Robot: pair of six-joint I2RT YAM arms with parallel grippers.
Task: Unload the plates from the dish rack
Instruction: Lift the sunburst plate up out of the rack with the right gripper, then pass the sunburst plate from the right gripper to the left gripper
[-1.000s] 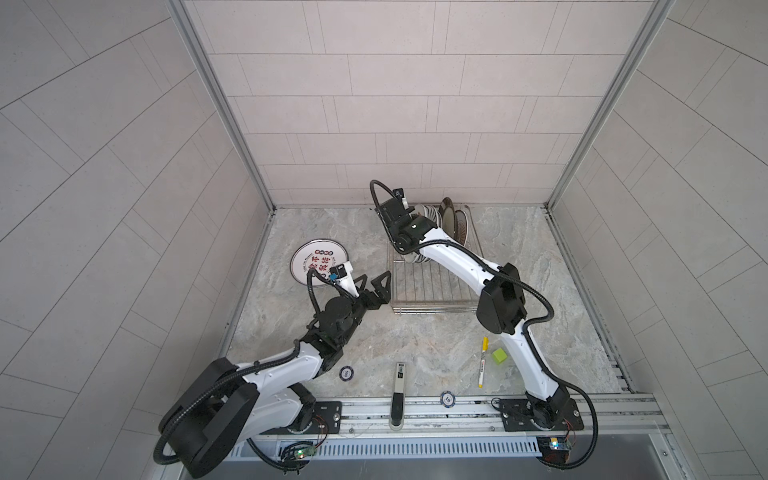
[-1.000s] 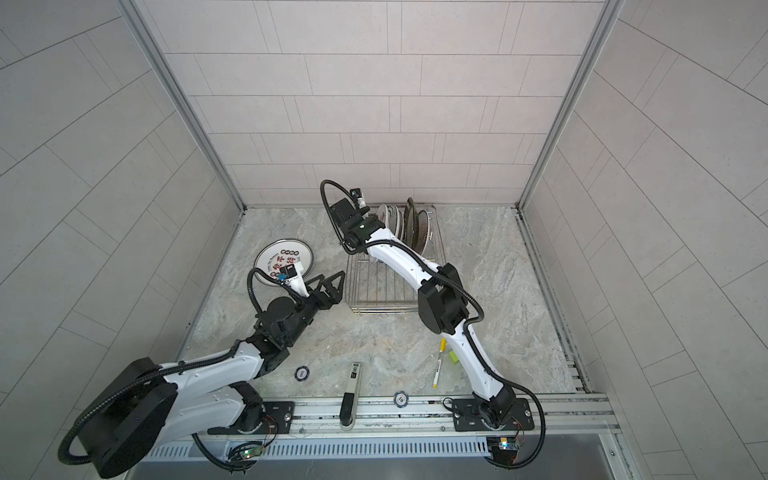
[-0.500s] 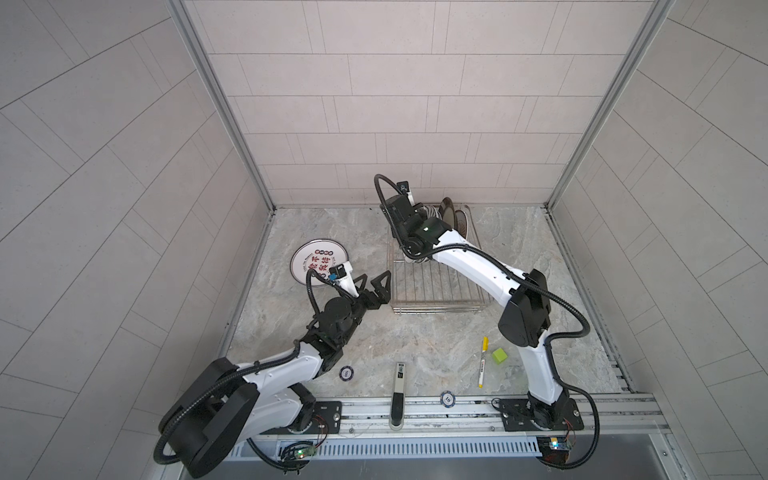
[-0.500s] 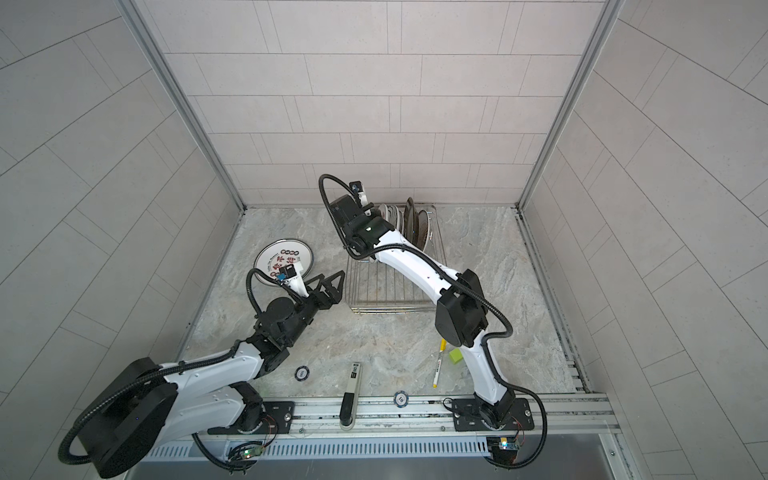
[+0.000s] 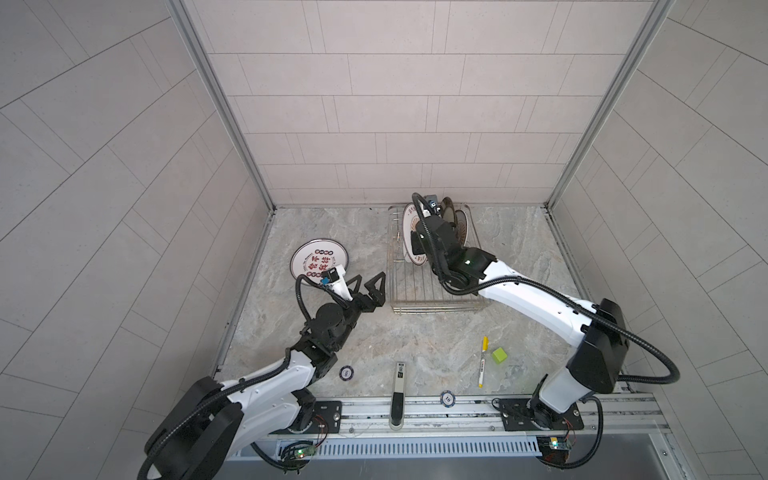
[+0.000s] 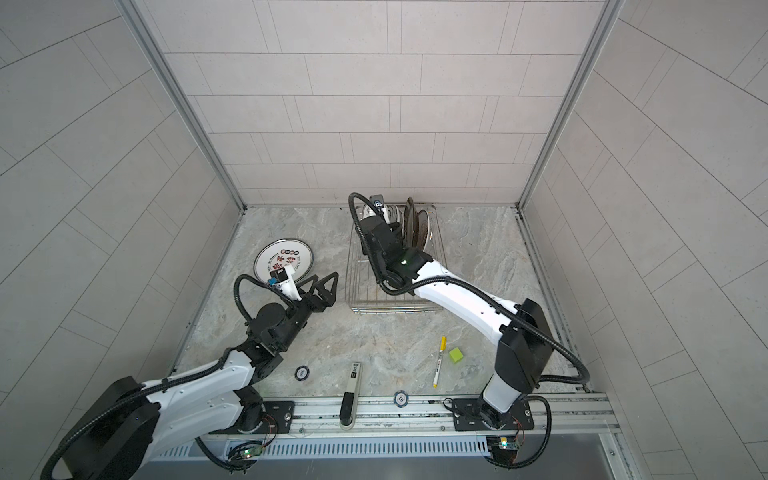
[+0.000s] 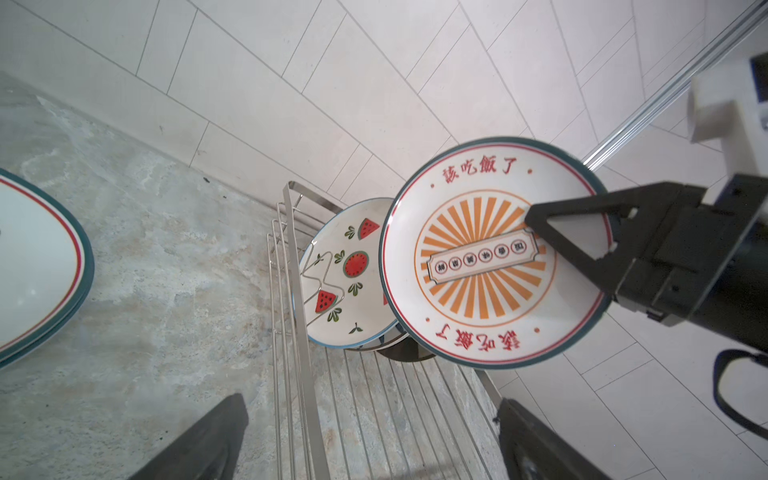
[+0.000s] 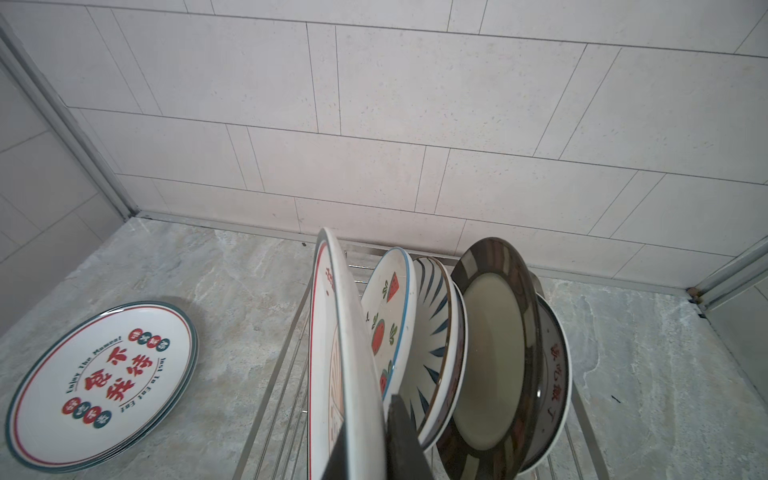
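I should keep my left gripper's fingers open at the rack's front corner [image 5: 393,306] until the sunburst plate's rim [image 7: 387,268], which is free opposite my right gripper, enters them.
The dish rack [image 5: 436,306] [image 6: 395,308] is a chrome wire basket at the back of the table. My right gripper [image 8: 365,449] [image 7: 534,218] is shut on the rim of a white plate with an orange sunburst [image 7: 482,257] [image 8: 332,332] [image 5: 410,226], held on edge over the rack's back left. Behind it stand a watermelon plate [image 7: 349,266] [image 8: 390,299], a navy-petal plate [image 8: 432,332], a brown-rimmed plate [image 8: 494,345] and a red-character plate [image 8: 557,374]. My left gripper [image 5: 370,279] [image 6: 324,279] [image 7: 370,457] hangs open by the rack's front left corner, holding nothing.
A stack of red-character plates [image 5: 318,262] [image 6: 282,259] [image 8: 99,382] lies flat left of the rack. Near the front lie a yellow marker [image 5: 483,361], a green cube [image 5: 499,354], two poker chips [image 5: 346,372] [image 5: 447,398] and a black-and-white tool [image 5: 399,382]. Tiled walls enclose three sides.
My right arm's elbow has swung out to the right, and its wrist has shifted slightly right over the rack with the sunburst plate in its grip. The left arm has moved slightly to the left.
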